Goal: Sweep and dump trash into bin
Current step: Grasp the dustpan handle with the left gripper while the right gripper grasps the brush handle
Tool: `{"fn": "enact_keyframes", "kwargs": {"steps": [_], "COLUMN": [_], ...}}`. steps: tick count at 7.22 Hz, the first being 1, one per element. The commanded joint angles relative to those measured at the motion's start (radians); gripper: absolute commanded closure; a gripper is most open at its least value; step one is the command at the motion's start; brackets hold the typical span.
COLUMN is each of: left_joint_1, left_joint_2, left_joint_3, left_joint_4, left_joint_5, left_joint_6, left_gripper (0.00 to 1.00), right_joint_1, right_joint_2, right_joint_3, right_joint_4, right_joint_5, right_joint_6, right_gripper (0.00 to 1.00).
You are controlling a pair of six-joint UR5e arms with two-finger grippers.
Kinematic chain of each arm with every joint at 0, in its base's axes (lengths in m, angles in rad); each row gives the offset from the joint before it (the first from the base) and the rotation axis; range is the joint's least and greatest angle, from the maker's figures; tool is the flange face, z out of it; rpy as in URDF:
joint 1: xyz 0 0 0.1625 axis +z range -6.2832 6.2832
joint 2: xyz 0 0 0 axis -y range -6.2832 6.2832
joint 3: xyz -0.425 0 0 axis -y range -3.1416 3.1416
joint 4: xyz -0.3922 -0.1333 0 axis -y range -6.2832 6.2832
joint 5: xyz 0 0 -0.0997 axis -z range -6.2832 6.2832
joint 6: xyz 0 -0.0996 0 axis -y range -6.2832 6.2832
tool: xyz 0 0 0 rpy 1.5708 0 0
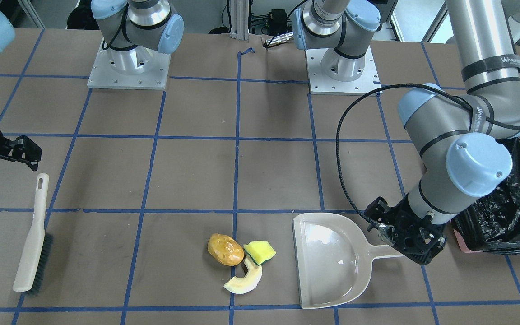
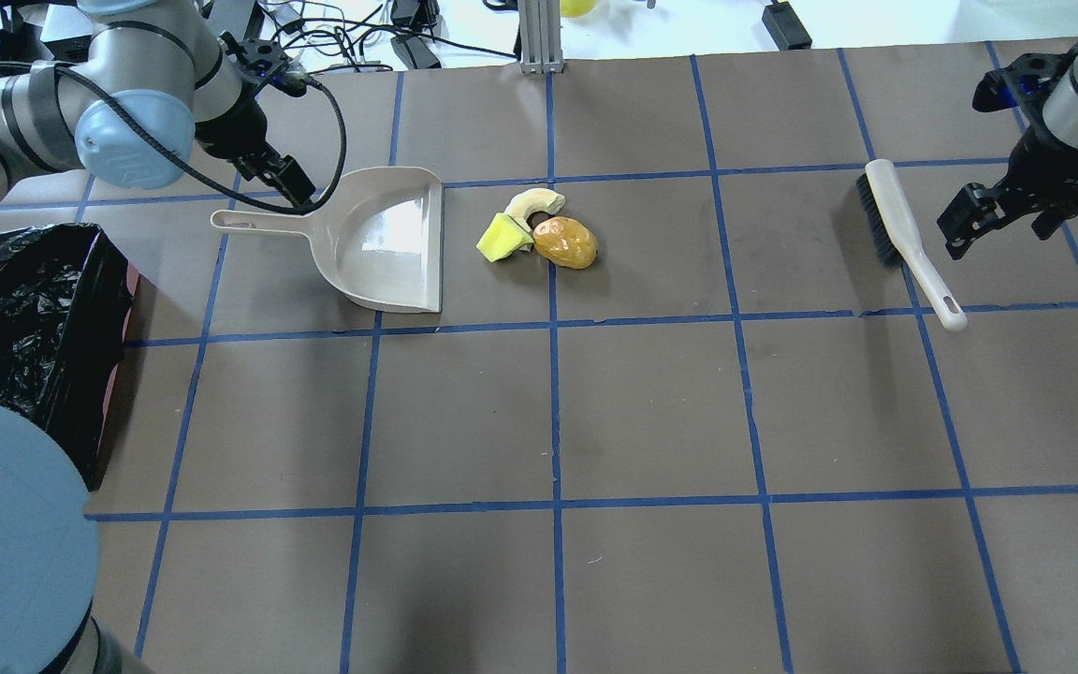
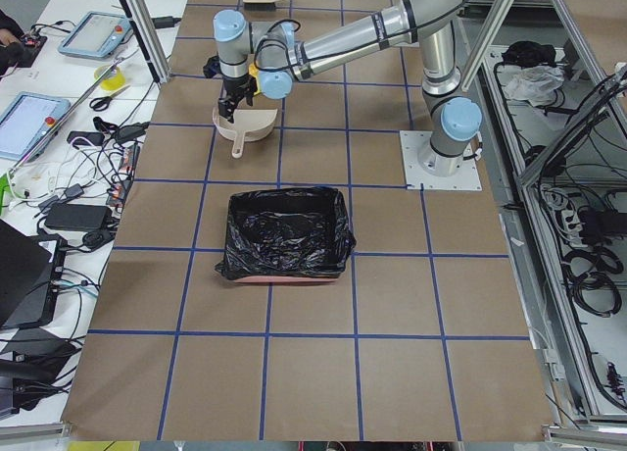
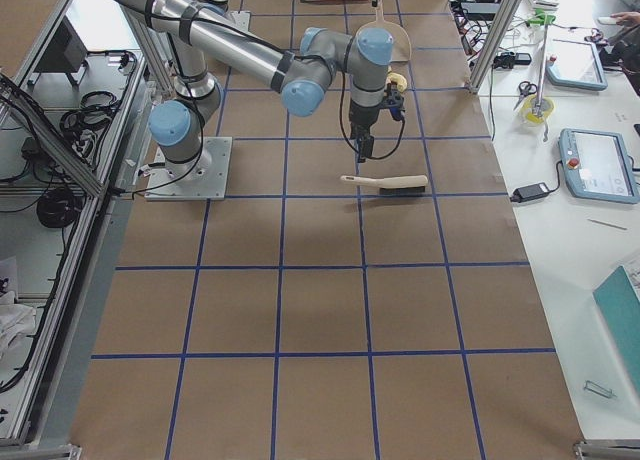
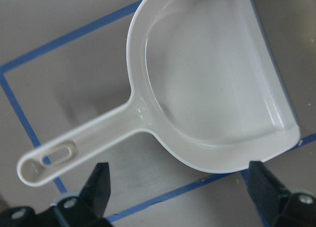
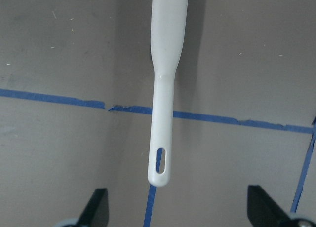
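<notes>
My gripper will tip the dustpan, and the potato lump point(image 1: 225, 249) should roll out first because it is smooth and round beside the blocky sponge chunk point(image 1: 260, 252).
The trash lies together mid-table: a golden-brown potato lump point(image 1: 225, 249) point(image 2: 565, 241), a yellow sponge chunk point(image 1: 260, 252) point(image 2: 502, 239) and a pale melon slice point(image 1: 246, 280) point(image 2: 534, 199). A beige dustpan point(image 1: 332, 259) point(image 2: 380, 239) point(image 5: 207, 79) lies flat beside them, mouth toward the trash. My left gripper point(image 2: 286, 183) point(image 5: 182, 197) is open and empty, just over the dustpan's handle. The brush point(image 1: 32, 239) point(image 2: 904, 234) point(image 6: 165, 89) lies on the table. My right gripper point(image 2: 979, 220) point(image 6: 180, 212) is open and empty near its handle end. The black-lined pink bin point(image 1: 513, 216) point(image 2: 52, 281) point(image 3: 284, 193) stands behind my left arm.
The brown table top carries a blue tape grid. The two arm bases point(image 1: 129, 67) point(image 1: 343, 67) stand at the robot's edge. Cables and a power brick point(image 2: 787, 26) lie past the far edge. My left arm's elbow point(image 1: 476, 164) hangs over the bin's side.
</notes>
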Motion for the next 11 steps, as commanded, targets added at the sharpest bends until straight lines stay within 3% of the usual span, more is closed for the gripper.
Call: {"fn": "enact_keyframes", "kwargs": {"steps": [1,3,6,8,11], "left_joint_1": [0.046,0.046,0.034,0.037,0.046], "left_joint_2": [-0.078,-0.115,-0.103,-0.069,-0.066], "left_joint_3": [0.047,0.081,0.035,-0.063,-0.071], "left_joint_4": [0.008,-0.015,-0.006,0.05,0.074], "left_joint_5": [0.011,0.015,0.05,0.049,0.041], "left_joint_6": [0.389,0.672,1.037,1.056,0.968], "left_gripper": [0.0,0.0,0.0,0.0,0.07], "right_joint_1": [-0.014,-0.014,-0.014,-0.014,-0.014], "right_joint_2": [0.084,0.11,0.161,0.179,0.186], "right_joint_3": [0.008,0.022,0.022,0.027,0.028], "right_joint_4": [-0.054,-0.057,-0.057,-0.057,-0.056], "right_joint_5": [0.002,0.001,-0.001,0.001,-0.01], "right_joint_6": [-0.023,-0.023,-0.025,-0.023,-0.025], "right_gripper": [0.0,0.0,0.03,0.06,0.11]}}
